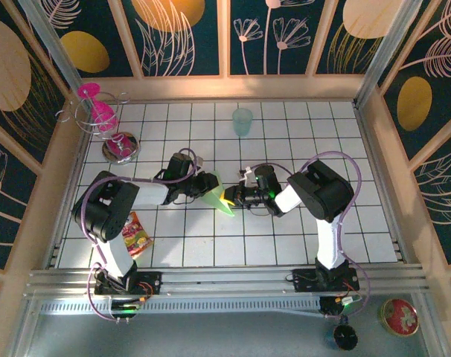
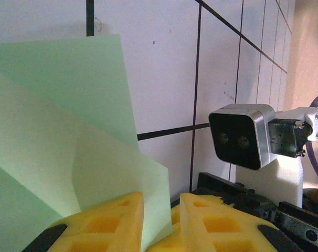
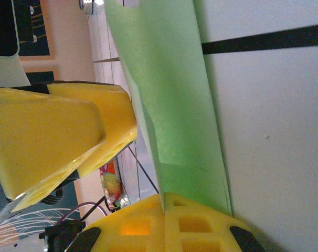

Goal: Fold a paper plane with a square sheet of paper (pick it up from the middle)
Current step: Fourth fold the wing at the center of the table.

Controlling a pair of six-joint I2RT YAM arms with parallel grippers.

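My right gripper is holding only the raised flap's edge [image 3: 159, 181], and the paper's lower layer [image 3: 194, 176] is outside its fingers. Next, I open it wide and put its fingers on either side of both layers.
The square sheet of paper [image 1: 219, 198], light green and partly folded, lies with a flap raised between my two grippers at the table's middle. My right gripper [image 1: 233, 197] comes at it from the right. In the right wrist view its yellow pads [image 3: 189, 202] meet on the paper's [image 3: 169, 89] lower fold. My left gripper [image 1: 208, 186] is at the paper's left side. In the left wrist view a flap of the paper [image 2: 70, 121] drops between its pads [image 2: 161, 210] and leans on the left pad. A gap shows to the right pad. No finished paper plane shape can be made out.
A pale teal cup [image 1: 242, 121] stands at the back centre. A wire rack with a pink glass [image 1: 99, 111] and a metal dish [image 1: 121, 146] sit at the back left. A snack packet [image 1: 136, 234] lies by the left arm's base.
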